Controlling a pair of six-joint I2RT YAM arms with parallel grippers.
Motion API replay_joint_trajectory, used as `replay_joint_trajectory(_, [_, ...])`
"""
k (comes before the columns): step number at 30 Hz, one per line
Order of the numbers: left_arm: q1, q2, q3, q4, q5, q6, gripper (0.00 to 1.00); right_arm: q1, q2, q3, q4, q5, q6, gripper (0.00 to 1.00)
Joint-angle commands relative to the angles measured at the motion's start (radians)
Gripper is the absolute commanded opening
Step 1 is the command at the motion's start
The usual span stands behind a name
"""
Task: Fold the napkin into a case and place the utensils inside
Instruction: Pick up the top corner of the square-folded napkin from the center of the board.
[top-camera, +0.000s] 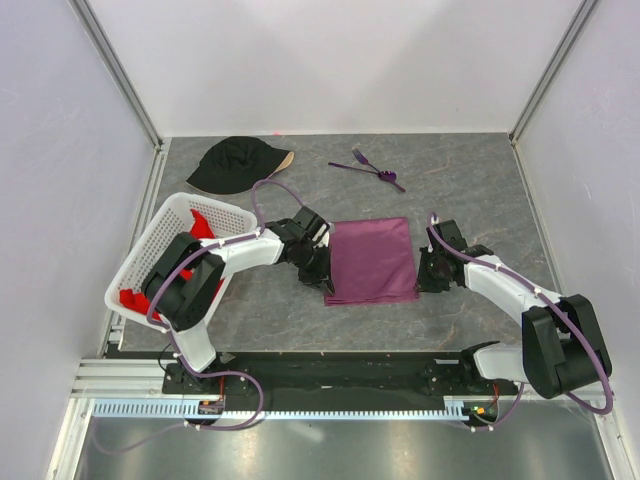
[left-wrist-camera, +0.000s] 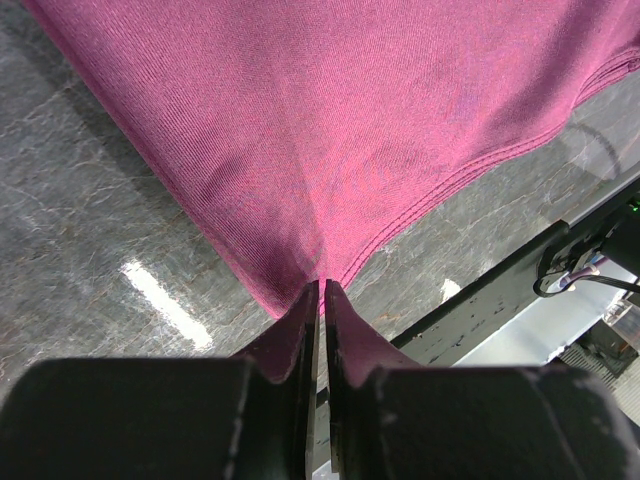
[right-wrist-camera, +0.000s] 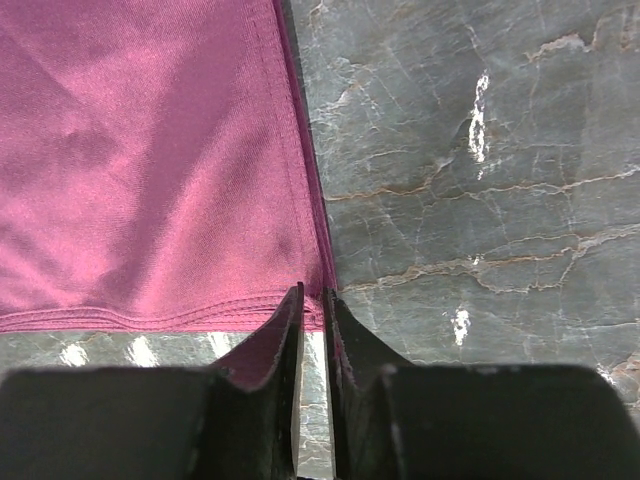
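Note:
The napkin's layers (right-wrist-camera: 312, 317) lie on top of each other at the fingers of the robot's right gripper, so the robot should take only the top layer and fold it diagonally to the opposite far corner (top-camera: 335, 225).
The plum-purple napkin (top-camera: 370, 260) lies folded in layers at the middle of the table. My left gripper (top-camera: 322, 276) is at its near left corner, jaws shut on the cloth, which puckers toward the fingertips in the left wrist view (left-wrist-camera: 322, 285). My right gripper (top-camera: 427, 276) is at the near right corner, jaws closed to a narrow gap with the layered corner of the napkin (right-wrist-camera: 200, 180) between the tips (right-wrist-camera: 314, 295). The purple utensils (top-camera: 368, 169), one of them a fork, lie on the table behind the napkin, apart from both grippers.
A black cap (top-camera: 235, 163) lies at the back left. A white lattice basket (top-camera: 165, 240) with a red cloth (top-camera: 203, 226) stands at the left, close to my left arm. White walls enclose the grey stone-patterned table (top-camera: 480, 190).

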Motion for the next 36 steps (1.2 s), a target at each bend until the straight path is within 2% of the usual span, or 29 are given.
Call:
replay_joint_trajectory(1, [-0.004,-0.048,0.0,0.019,-0.001,-0.014,0.11,-0.004,0.004,-0.004,0.023,0.015,0.011,0.2])
replay_joint_trajectory(18, [-0.004,-0.056,-0.012,0.013,-0.012,-0.008,0.11,-0.006,0.054,-0.019,0.066,-0.005,0.008,0.22])
replay_joint_trajectory(22, [-0.002,-0.061,-0.017,0.013,-0.027,-0.008,0.11,-0.004,0.03,-0.002,0.051,-0.008,0.008,0.1])
replay_joint_trajectory(29, [0.001,-0.047,-0.013,0.012,-0.037,-0.001,0.1,-0.004,-0.036,0.047,0.004,-0.007,-0.006,0.01])
replay_joint_trajectory(36, [0.001,-0.031,-0.049,0.032,-0.035,-0.003,0.1,-0.006,-0.027,0.073,0.033,-0.059,-0.02,0.0])
